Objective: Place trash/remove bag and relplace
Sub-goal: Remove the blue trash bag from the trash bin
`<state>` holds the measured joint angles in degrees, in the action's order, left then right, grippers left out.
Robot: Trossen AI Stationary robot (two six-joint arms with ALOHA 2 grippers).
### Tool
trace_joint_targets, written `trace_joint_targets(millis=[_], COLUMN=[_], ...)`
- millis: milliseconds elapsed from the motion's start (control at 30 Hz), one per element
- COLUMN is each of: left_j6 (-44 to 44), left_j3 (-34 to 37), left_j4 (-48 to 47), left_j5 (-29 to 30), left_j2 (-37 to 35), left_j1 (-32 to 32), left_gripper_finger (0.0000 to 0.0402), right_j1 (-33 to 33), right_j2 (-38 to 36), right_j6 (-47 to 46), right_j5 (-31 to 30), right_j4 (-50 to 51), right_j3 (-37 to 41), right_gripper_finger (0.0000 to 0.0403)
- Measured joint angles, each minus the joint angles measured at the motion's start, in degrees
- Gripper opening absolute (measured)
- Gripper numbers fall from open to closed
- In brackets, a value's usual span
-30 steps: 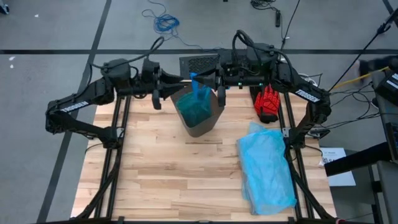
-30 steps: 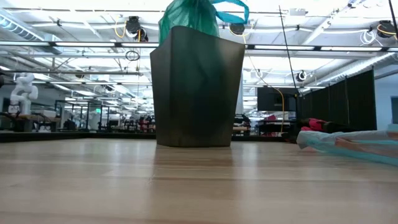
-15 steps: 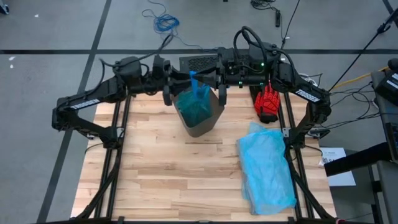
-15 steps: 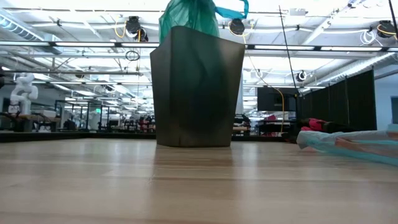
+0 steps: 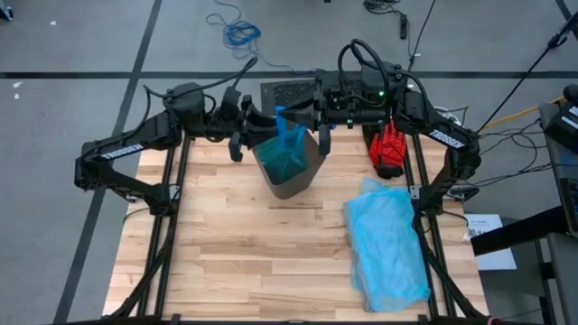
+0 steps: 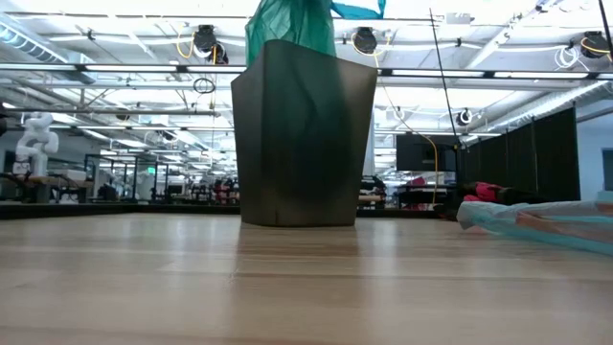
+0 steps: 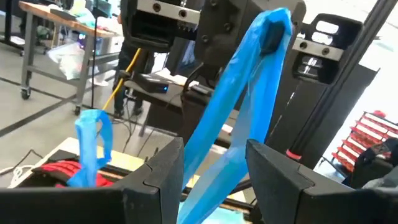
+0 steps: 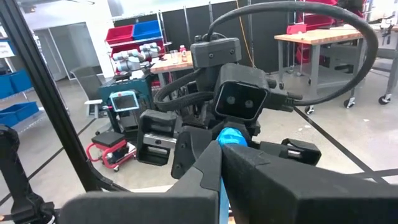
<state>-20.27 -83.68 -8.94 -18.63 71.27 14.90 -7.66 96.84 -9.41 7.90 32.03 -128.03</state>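
Note:
I can see the brown bin's rim (image 5: 316,150) clear around the teal-green bag (image 5: 283,159), so I expect the bag to slide out and leave the bin standing when I lift.
The dark teal-green bag (image 5: 282,158) sits inside the brown bin (image 5: 293,179), which stands on the table near its far edge; the bag's top bulges over the rim (image 6: 287,21). One bright blue handle loop (image 5: 284,125) is drawn up out of it. My right gripper (image 5: 293,116) is shut on that loop above the bin. My left gripper (image 5: 256,123) is open just left of the bin's top, and the blue strap (image 7: 242,93) runs between its fingers (image 7: 155,180). A second blue loop (image 7: 93,137) hangs free. No trash scraps show. My right gripper pinches the upper end of the blue handle loop (image 8: 231,135) between its two fingers, coming level from the table's right. The strap runs taut and slanting from the fingers down to the bag, which stays in the bin. My left gripper: whether its fingers touch the strap I cannot tell.
A paler sky-blue plastic bag (image 5: 388,244) lies flat on the table's right half. A red glove (image 5: 388,149) lies near the far right edge. A dark grille box (image 5: 287,90) stands behind the bin. The wooden table (image 5: 217,235) is bare on its left and near parts.
My left gripper has moved toward the table's right, up to the raised blue handle, so the strap now runs between its fingers. The blue loop has risen slightly above the bin. My right gripper has kept its hold.

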Motion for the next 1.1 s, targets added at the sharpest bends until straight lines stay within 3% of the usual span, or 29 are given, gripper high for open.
trace_joint_targets(millis=[167, 367, 567, 1100], left_j6=[2.6, 2.3, 0.98, -1.89], left_j3=[0.0, 0.0, 0.0, 0.09], left_j4=[-2.94, -2.92, -2.68, 2.36], left_j5=[-0.67, -6.38, 0.72, 2.1], left_j2=[-0.77, -2.68, -1.62, -0.75], left_j1=[0.2, 0.79, 0.79, 0.79], left_gripper_finger=[0.0169, 0.0169, 0.0169, 0.0169], right_j1=[0.0, 0.0, 0.0, 0.0], right_j2=[0.0, -0.02, -0.02, -0.02], right_j6=[0.0, 0.0, 0.02, 0.02], right_j5=[-0.02, -0.02, -0.04, -0.11], right_j4=[0.02, 0.04, 0.07, 0.35], right_j3=[0.0, 0.0, 0.0, 0.0], right_gripper_finger=[0.0, 0.0, 0.0, 0.0])
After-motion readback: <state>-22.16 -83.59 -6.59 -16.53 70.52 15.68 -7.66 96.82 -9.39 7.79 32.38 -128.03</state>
